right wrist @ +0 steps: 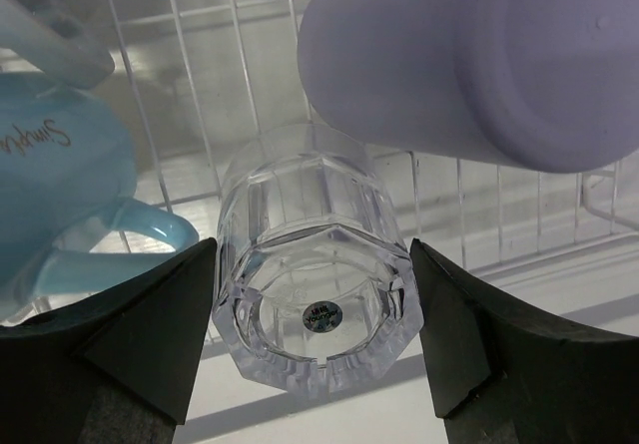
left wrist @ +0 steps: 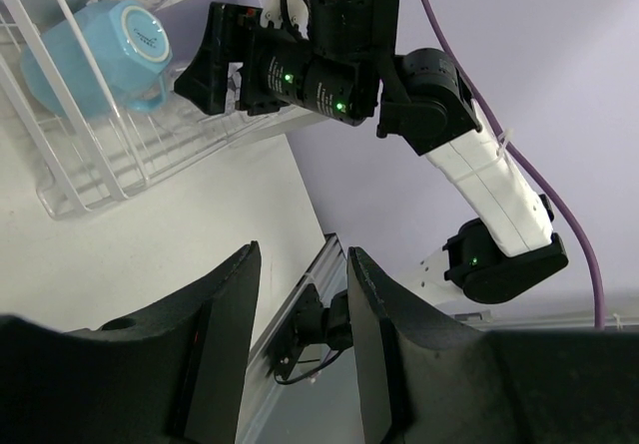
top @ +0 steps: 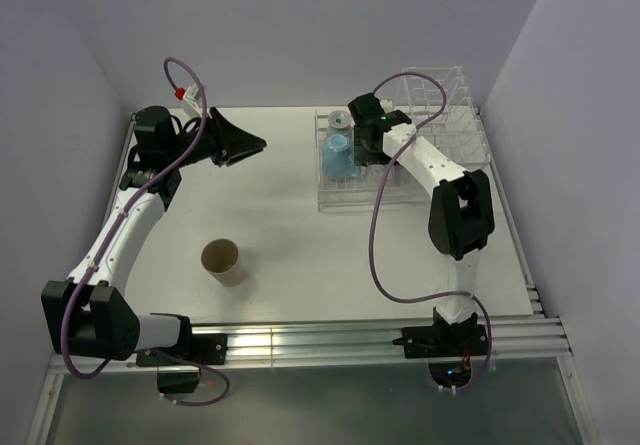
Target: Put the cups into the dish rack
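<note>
My right gripper should keep gently moving the clear glass [right wrist: 318, 274] in until it rests, because the glass points base-up at open wires [right wrist: 240, 90] between the light blue mug and lavender tumbler.
My right gripper [right wrist: 313, 249] is shut on a clear glass [right wrist: 315, 304], which points base-up over the white wire dish rack [top: 400, 197]. A lavender tumbler [right wrist: 469, 55] lies just right of the glass. A light blue mug [right wrist: 60, 165] lies to its left, also seen in the rack from above [top: 337, 155]. A tan brown cup [top: 223, 261] stands upright on the table, left of centre. My left gripper [top: 250, 147] hovers open and empty at the back left, pointing toward the rack; its jaws [left wrist: 305, 254] frame only the table edge, a metal rail and a black mount on it.
The right arm's wrist [left wrist: 329, 60] reaches over the rack. Tall upright dividers [top: 450, 105] fill the rack's far right part. Walls close in the table on three sides. A metal rail [top: 330, 340] runs along the near edge.
</note>
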